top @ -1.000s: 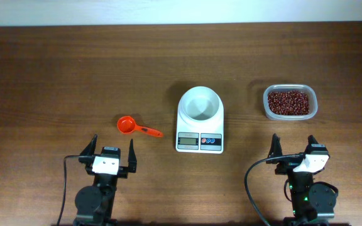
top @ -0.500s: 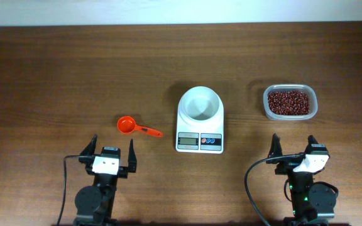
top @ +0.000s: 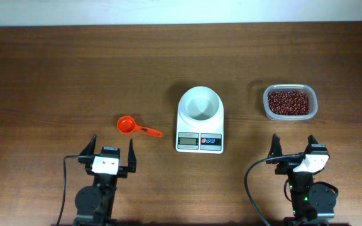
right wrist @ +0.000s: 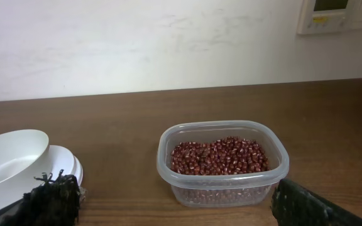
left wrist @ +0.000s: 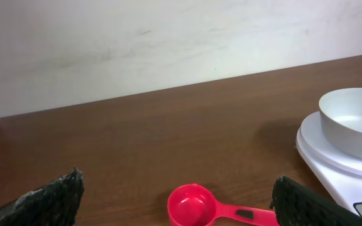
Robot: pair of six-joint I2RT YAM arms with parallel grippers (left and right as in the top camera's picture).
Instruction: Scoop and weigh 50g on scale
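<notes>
The scoop lies by my left gripper, far from the bean tub [top: 290,102], so my left gripper should take the scoop's cup [top: 126,125] and offer its handle to my right gripper.
The white scale [top: 200,120] with its round bowl top stands mid-table, empty; it shows at the right edge in the left wrist view as the scale [left wrist: 347,135] and at the left in the right wrist view as the scale [right wrist: 14,166]. An orange-red scoop [top: 132,127] lies left of it, seen close as the scoop [left wrist: 212,208]. My left gripper [top: 111,150] is open at the near edge, in front of the scoop. My right gripper [top: 293,145] is open too, just short of the clear tub of red beans [top: 289,102], seen near as the tub [right wrist: 222,162].
The brown wooden table [top: 74,69] stretches back to a pale wall [left wrist: 168,44]. A wall panel [right wrist: 329,16] hangs at the top right in the right wrist view. Black cables [top: 251,182] trail from the arm bases at the near edge.
</notes>
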